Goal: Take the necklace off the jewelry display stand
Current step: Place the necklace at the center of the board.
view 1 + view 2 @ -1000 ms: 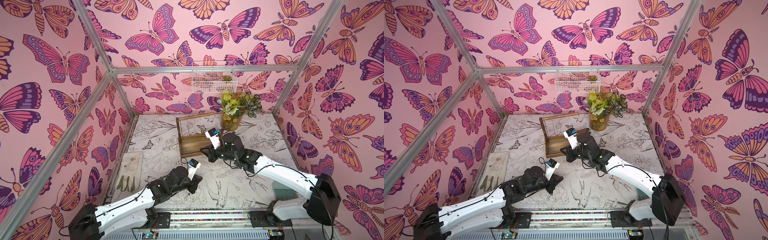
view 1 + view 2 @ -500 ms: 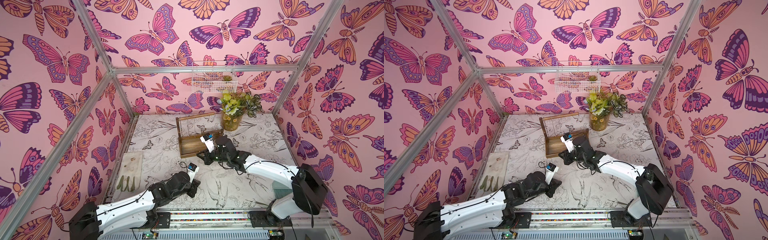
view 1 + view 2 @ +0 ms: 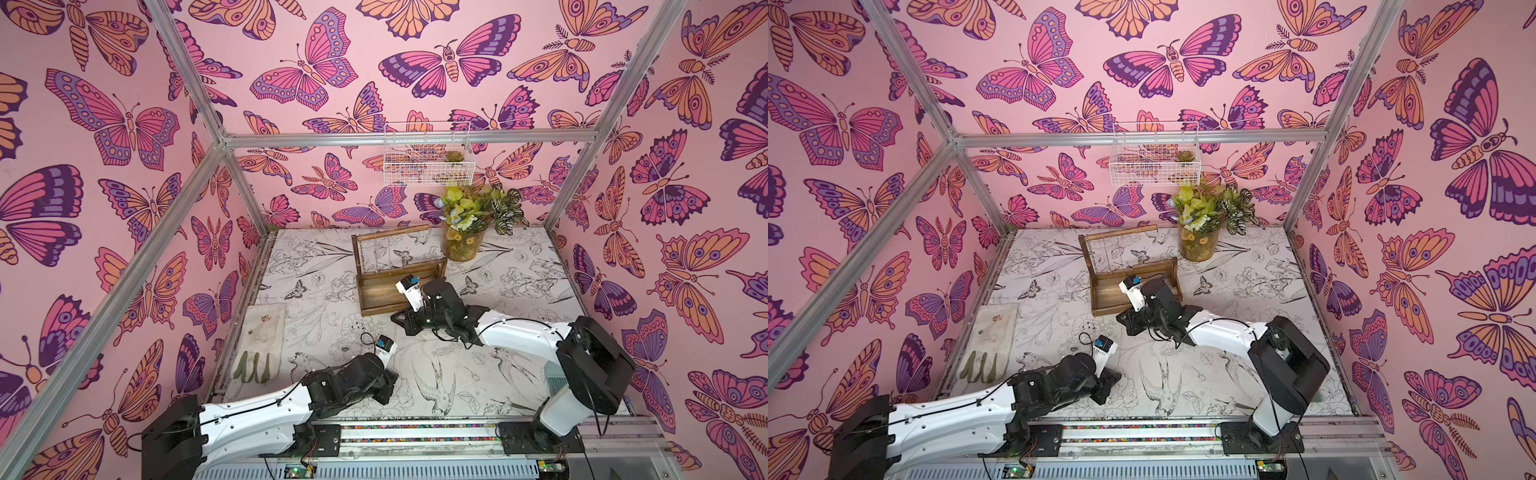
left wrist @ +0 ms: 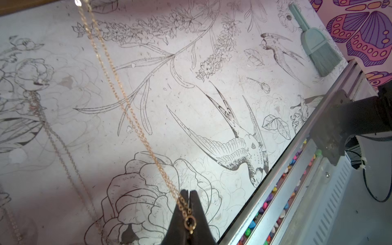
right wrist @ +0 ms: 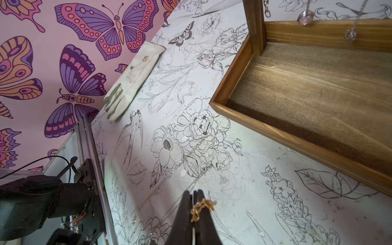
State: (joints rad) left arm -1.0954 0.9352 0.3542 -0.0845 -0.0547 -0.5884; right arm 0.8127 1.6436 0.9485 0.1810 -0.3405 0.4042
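Note:
My right gripper keeps lowering the gold necklace [image 4: 132,118], which is straight and clear of the stand's tray, down to the table and releases [image 5: 224,188] it beside the silver chain.
A thin gold necklace [image 4: 127,106] is stretched between my two grippers, off the brown wooden jewelry display stand [image 3: 376,299]. My left gripper [image 4: 188,194] is shut on the chain just by its ring clasp, low over the table near the front rail [image 3: 384,395]. A bunched bit of the same gold chain [image 5: 201,206] sits in my right gripper [image 5: 192,194], which is shut on it. That gripper hangs just in front of the stand's tray [image 5: 297,89]. In both top views the chain is too fine to make out.
Two pendants [image 5: 305,19] still hang on the stand. A silver chain [image 5: 199,146] lies on the table in front of it. A glass vase of plants [image 3: 461,245] stands behind the stand, a white glove [image 3: 262,332] lies at the left, a teal brush [image 4: 318,48] at the right.
My right gripper has come away from the stand, down and toward the front. My left gripper has drawn back toward the front rail. Both stayed shut on the chain.

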